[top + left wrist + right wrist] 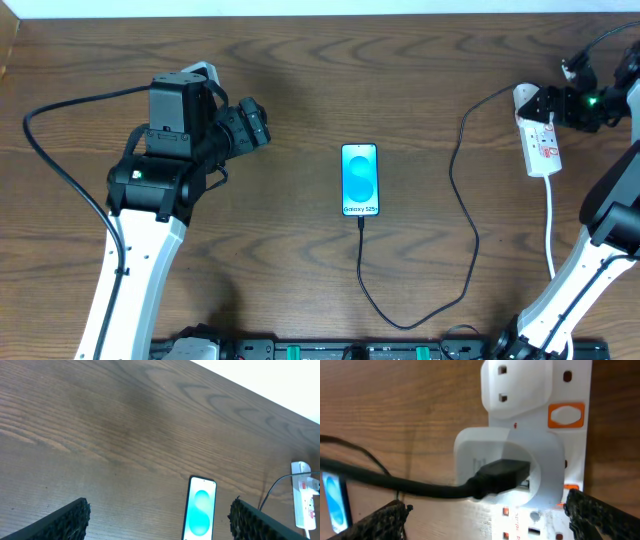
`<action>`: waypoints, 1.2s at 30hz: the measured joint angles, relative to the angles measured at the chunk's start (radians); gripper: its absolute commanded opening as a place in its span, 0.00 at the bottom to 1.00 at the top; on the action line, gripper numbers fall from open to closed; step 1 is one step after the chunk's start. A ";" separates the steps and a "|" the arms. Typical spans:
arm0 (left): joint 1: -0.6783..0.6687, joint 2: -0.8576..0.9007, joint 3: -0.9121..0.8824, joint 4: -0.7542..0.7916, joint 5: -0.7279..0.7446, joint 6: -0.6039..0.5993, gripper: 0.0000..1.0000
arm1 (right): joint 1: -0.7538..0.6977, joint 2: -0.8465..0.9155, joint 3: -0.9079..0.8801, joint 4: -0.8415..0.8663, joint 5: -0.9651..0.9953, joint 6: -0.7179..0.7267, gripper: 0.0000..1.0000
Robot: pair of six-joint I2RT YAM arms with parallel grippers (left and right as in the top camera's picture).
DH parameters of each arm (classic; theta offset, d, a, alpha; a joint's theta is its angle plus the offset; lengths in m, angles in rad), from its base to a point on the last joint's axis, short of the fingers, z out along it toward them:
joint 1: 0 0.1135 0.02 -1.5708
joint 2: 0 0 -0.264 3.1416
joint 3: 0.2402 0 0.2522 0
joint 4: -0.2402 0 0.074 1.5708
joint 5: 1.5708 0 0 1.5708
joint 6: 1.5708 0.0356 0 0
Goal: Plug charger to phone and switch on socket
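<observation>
The white adapter sits tight up against the orange switch (571, 487) by the end of the right gripper's finger, so the robot should bring its right gripper in over the adapter and push that switch down.
The phone (360, 180) lies flat at the table's middle, blue screen lit; it also shows in the left wrist view (201, 509) and at the left edge of the right wrist view (332, 497). The charger cable (466, 215) runs from the phone's bottom edge in a loop to the socket (543, 148), a white strip at the far right. Its black plug (502, 474) sits in a white adapter (470, 460) on the socket (572, 445). My right gripper (537, 104) (490, 522) is open over the socket's far end. My left gripper (255, 127) (160, 522) is open and empty, left of the phone.
An orange rocker switch (566, 415) sits on the socket beside a free outlet. The socket's white lead (551, 225) runs toward the front edge by the right arm. The socket also shows at the far right of the left wrist view (303, 495).
</observation>
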 measured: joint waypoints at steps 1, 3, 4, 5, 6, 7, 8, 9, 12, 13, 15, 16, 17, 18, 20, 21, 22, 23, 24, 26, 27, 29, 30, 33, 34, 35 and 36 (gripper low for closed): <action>0.000 0.000 0.000 0.000 0.000 0.000 0.89 | 0.000 0.000 -0.019 0.019 0.000 0.004 0.99; 0.000 0.000 0.000 0.000 0.000 0.000 0.89 | 0.000 0.000 -0.057 0.060 0.010 0.011 0.99; 0.000 0.000 0.000 0.000 0.000 0.000 0.89 | -0.004 0.000 -0.071 0.084 0.008 0.014 0.99; 0.000 0.000 0.000 0.000 0.000 0.000 0.89 | -0.007 -0.003 -0.094 0.127 0.005 0.017 0.99; 0.000 0.000 0.000 0.000 0.000 0.000 0.89 | -0.008 -0.007 -0.102 0.140 0.000 0.018 0.99; 0.000 0.000 0.000 0.000 0.000 0.000 0.89 | -0.009 -0.014 -0.117 0.156 -0.005 0.018 0.99; 0.000 0.000 0.000 0.000 0.000 0.000 0.89 | -0.009 -0.017 -0.122 0.161 -0.006 0.018 0.99; 0.000 0.000 0.000 0.000 0.000 0.000 0.89 | -0.008 -0.019 -0.126 0.163 -0.005 0.018 0.99; 0.000 0.000 0.000 0.000 0.000 0.000 0.89 | -0.002 -0.022 -0.128 0.163 0.005 0.018 0.99; 0.000 0.000 0.000 0.000 0.000 0.000 0.89 | 0.002 -0.023 -0.128 0.161 0.013 0.018 0.99; 0.000 0.000 0.000 0.000 0.000 0.000 0.89 | 0.010 -0.026 -0.128 0.159 0.033 0.018 0.99; 0.000 0.000 0.000 0.000 0.000 0.000 0.89 | 0.011 -0.026 -0.128 0.159 0.037 0.018 0.99; 0.000 0.000 0.000 0.000 0.000 0.000 0.89 | 0.014 -0.027 -0.128 0.158 0.043 0.018 0.99; 0.000 0.000 0.000 0.000 0.000 0.000 0.89 | 0.016 -0.027 -0.124 0.151 0.048 0.017 0.99; 0.000 0.000 0.000 0.000 0.000 0.000 0.89 | 0.019 -0.027 -0.109 0.112 0.066 0.018 0.99; 0.000 0.000 0.000 0.000 0.000 0.000 0.89 | 0.019 -0.025 -0.098 0.080 0.080 0.018 0.99; 0.000 0.000 0.000 0.000 0.000 0.000 0.89 | 0.019 -0.021 -0.084 0.059 0.074 0.018 0.99; 0.000 0.000 0.000 0.000 0.000 0.000 0.89 | 0.024 -0.018 -0.064 0.024 0.056 0.019 0.99; 0.000 0.000 0.000 0.000 0.000 0.000 0.89 | 0.030 -0.018 -0.058 0.010 0.050 0.023 0.99; 0.000 0.000 0.000 0.000 0.000 0.000 0.89 | 0.047 -0.016 -0.054 -0.023 0.032 0.031 0.99; 0.000 0.000 0.000 0.000 0.000 0.000 0.89 | 0.052 -0.016 -0.054 -0.028 0.026 0.034 0.99; 0.000 0.000 0.000 0.000 0.000 0.000 0.89 | 0.057 -0.016 -0.054 -0.031 0.022 0.043 0.99; 0.000 0.000 0.000 0.000 0.000 0.000 0.89 | 0.057 -0.016 -0.054 -0.030 0.021 0.046 0.99; 0.000 0.000 0.000 0.000 0.000 0.000 0.89 | 0.057 -0.016 -0.054 -0.029 0.022 0.051 0.99; 0.000 0.000 0.000 0.000 0.000 0.000 0.89 | 0.058 -0.016 -0.054 -0.028 0.027 0.051 0.99; 0.000 0.000 0.000 0.000 0.000 0.000 0.89 | 0.058 -0.016 -0.054 -0.027 0.034 0.051 0.99; 0.000 0.000 0.000 0.000 0.000 0.000 0.89 | 0.061 -0.016 -0.054 -0.025 0.049 0.051 0.99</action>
